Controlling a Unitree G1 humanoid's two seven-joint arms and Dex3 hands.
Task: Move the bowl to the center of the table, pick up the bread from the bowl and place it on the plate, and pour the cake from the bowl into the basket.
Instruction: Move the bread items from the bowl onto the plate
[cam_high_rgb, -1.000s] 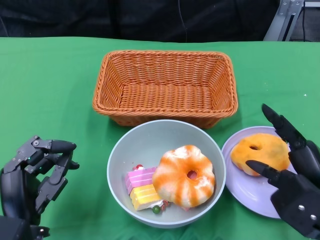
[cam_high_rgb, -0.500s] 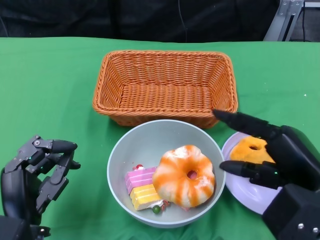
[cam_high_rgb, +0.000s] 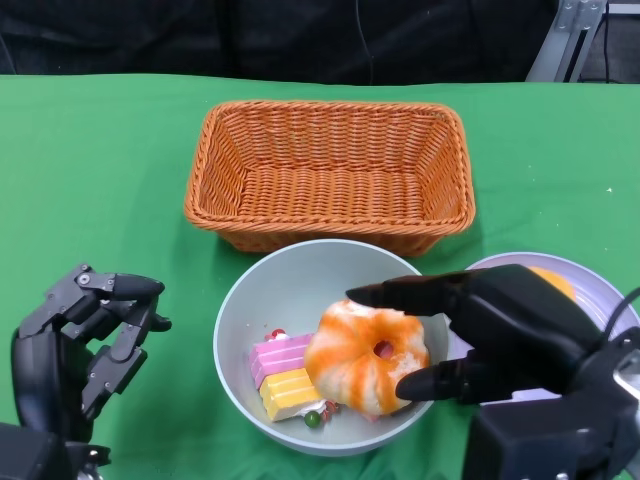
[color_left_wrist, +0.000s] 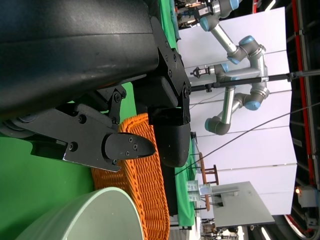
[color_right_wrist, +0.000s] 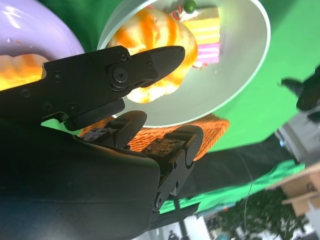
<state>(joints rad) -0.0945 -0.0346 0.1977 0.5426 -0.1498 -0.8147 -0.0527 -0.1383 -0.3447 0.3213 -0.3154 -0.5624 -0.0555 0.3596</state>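
I should expect more cake to be hidden under the orange-and-white bread, because it sits high in the bowl and a pink sliver is below its near edge.
A pale green bowl stands at the front centre, just before the wicker basket. In it lie an orange-and-white ring bread and pink and yellow cake pieces. My right hand reaches over the bowl's right side, one finger above the bread and the thumb at its near edge, fingers apart. In the right wrist view a finger lies across the bread, with the bowl behind it. The lilac plate carries another orange bread, mostly hidden. My left hand hangs empty at the lower left, fingers loosely bent.
The table is covered in green cloth. The basket's front wall almost touches the bowl's far rim. The plate sits close against the bowl's right side. The left wrist view shows the bowl's rim and the basket beyond my left hand.
My right hand has swung left from the plate to over the bowl, its fingers now above the ring bread. The other bread stays on the plate. My left hand has barely moved.
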